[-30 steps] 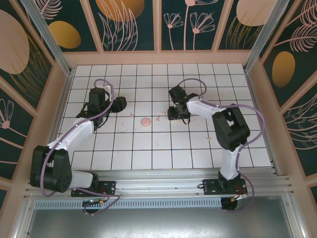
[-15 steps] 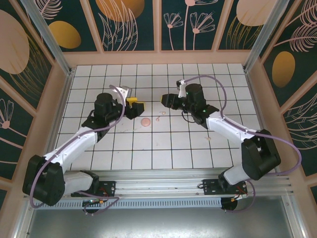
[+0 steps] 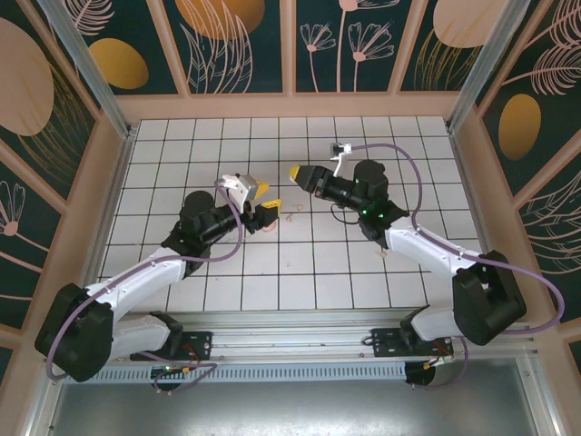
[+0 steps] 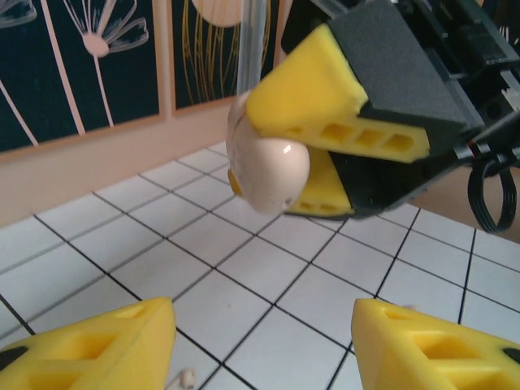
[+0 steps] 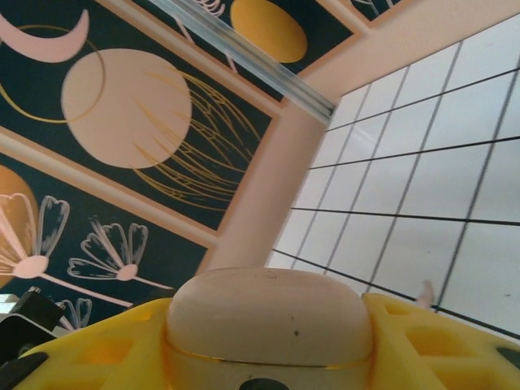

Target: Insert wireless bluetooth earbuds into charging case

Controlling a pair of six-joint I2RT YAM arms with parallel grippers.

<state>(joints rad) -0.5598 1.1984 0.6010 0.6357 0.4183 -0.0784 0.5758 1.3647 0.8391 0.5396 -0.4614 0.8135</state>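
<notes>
The charging case's loose end [image 4: 276, 180] sticks out toward the robot's left gripper's open fingers [image 3: 269, 197], so the right gripper keeps moving it there until those fingers grip it.
The charging case [image 5: 268, 313], a pale pink rounded shell with a thin gold seam, sits clamped between the yellow pads of my right gripper [image 5: 268, 329]. In the left wrist view the same case [image 4: 268, 175] hangs above the tiles, held by the right gripper's yellow fingers [image 4: 317, 89]. From above, my right gripper [image 3: 297, 172] points left toward my left gripper [image 3: 268, 202]. My left gripper [image 4: 264, 341] stands open, with bare tile between its fingers. One tiny pale earbud [image 4: 186, 376] lies on the floor by its left finger. An earbud [image 3: 290, 216] lies just right of the left gripper.
White tiled floor [image 3: 345, 272] is ringed by a low peach wall [image 3: 290, 106] and patterned panels. A small beige piece [image 3: 383, 252] lies on the tiles right of centre, under the right forearm. The two grippers are close together near the middle.
Both arms swung inward. My left gripper moved right and nearer to the centre tiles. My right gripper rose and turned left. The pink case no longer shows on its centre tile.
</notes>
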